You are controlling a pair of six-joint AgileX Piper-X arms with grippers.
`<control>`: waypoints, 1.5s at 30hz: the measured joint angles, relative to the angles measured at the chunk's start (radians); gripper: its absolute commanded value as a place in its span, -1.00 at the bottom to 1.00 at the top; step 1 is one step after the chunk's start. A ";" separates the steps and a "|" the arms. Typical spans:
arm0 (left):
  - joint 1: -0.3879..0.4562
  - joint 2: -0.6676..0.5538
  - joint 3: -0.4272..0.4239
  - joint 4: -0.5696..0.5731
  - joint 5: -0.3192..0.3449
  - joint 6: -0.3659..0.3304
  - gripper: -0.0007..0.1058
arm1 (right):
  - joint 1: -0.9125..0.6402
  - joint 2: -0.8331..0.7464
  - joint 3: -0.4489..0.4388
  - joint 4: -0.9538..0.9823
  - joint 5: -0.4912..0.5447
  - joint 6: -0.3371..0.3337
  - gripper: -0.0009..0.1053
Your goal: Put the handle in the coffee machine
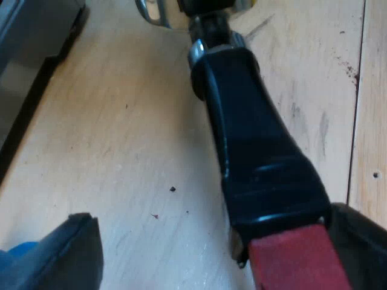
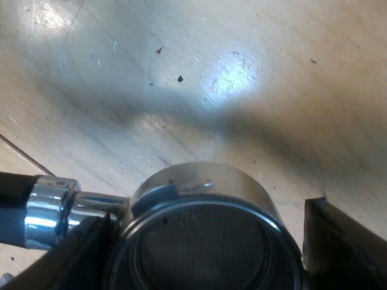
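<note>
My left gripper will make the black handle (image 1: 257,136) swing straight between the fingers when it closes, because the handle slants with its red end (image 1: 302,258) against a finger.
The metal holder has a black handle (image 1: 254,133) that ends in red (image 1: 296,260). It reaches between the fingers of my left gripper (image 1: 211,220), which is open; the red end lies against one finger (image 1: 363,241), and the other finger (image 1: 72,254) stands well apart. At the holder's far metal head, the other arm's gripper (image 1: 205,7) sits over it. My right gripper (image 2: 208,214) is shut on the holder's round metal basket (image 2: 205,187), a finger pressed on each side. The chrome neck (image 2: 51,211) leads off to the handle.
A pale wooden tabletop (image 1: 121,139) with small dark specks lies under both grippers. The dark lower edge of a grey machine body (image 1: 27,66) stands close beside the left gripper's path. A seam between boards (image 1: 358,103) runs past the handle.
</note>
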State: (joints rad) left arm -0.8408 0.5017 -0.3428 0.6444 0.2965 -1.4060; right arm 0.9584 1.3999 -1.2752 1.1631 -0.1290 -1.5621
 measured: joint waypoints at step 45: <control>0.002 0.000 -0.018 0.080 0.022 -0.030 -0.98 | 0.000 0.000 0.000 0.002 0.035 0.049 -0.98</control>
State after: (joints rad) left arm -0.8385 0.5017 -0.3606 0.7243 0.3182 -1.4365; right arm 0.9584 1.3999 -1.2752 1.1654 -0.0942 -1.5127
